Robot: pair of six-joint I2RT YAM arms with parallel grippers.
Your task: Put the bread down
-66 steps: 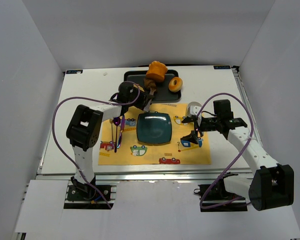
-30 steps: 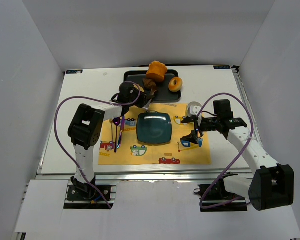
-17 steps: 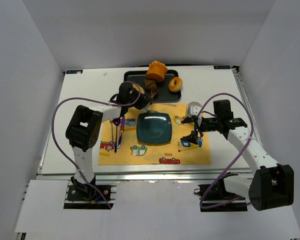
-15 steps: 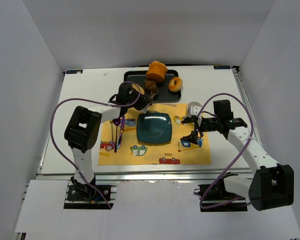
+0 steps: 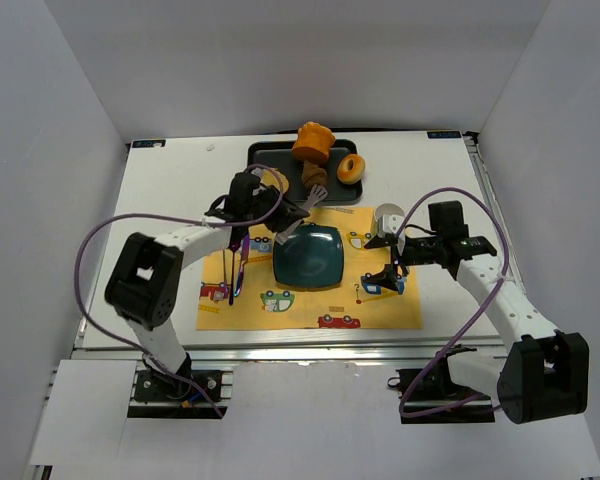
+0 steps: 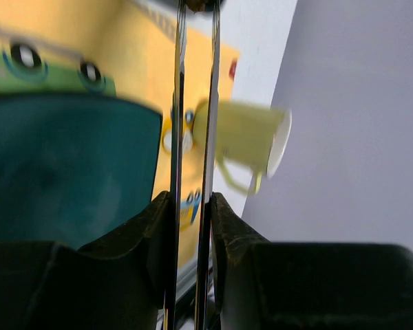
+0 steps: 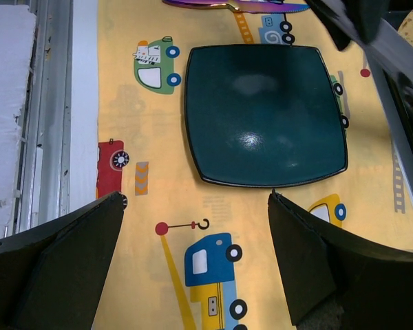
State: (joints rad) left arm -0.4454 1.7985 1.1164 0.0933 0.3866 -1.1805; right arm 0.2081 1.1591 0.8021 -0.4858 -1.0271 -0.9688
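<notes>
I go on carrying the croissant (image 5: 315, 177), which the tongs' ends pinch, with my left gripper until it sits on the teal plate (image 5: 309, 257), since that is empty.
The bread, a small dark brown croissant (image 5: 309, 178), is at the front edge of the black tray (image 5: 270, 153), below the tall orange bun (image 5: 312, 142). My left gripper (image 5: 283, 212) is shut on metal tongs (image 5: 315, 196), whose tips reach the croissant. In the left wrist view my left gripper (image 6: 191, 206) pinches the two tong blades (image 6: 180, 103), and a dark bit shows at their tips. I cannot tell whether the croissant is lifted. The teal plate (image 5: 308, 255) lies just below the tongs. My right gripper (image 5: 390, 265) is open and empty over the mat, and in the right wrist view (image 7: 195, 206) it faces the plate (image 7: 265, 124).
A glazed donut (image 5: 351, 168) sits on the tray's right side. A mug (image 5: 388, 218) stands right of the plate and also shows in the left wrist view (image 6: 244, 137). A purple utensil (image 5: 238, 265) lies on the yellow car mat (image 5: 320, 310), left of the plate.
My left arm has swung its elbow down and to the left and turned the wrist. The tongs now point right, near the plate's far corner. The croissant has shifted slightly. The right arm is still.
</notes>
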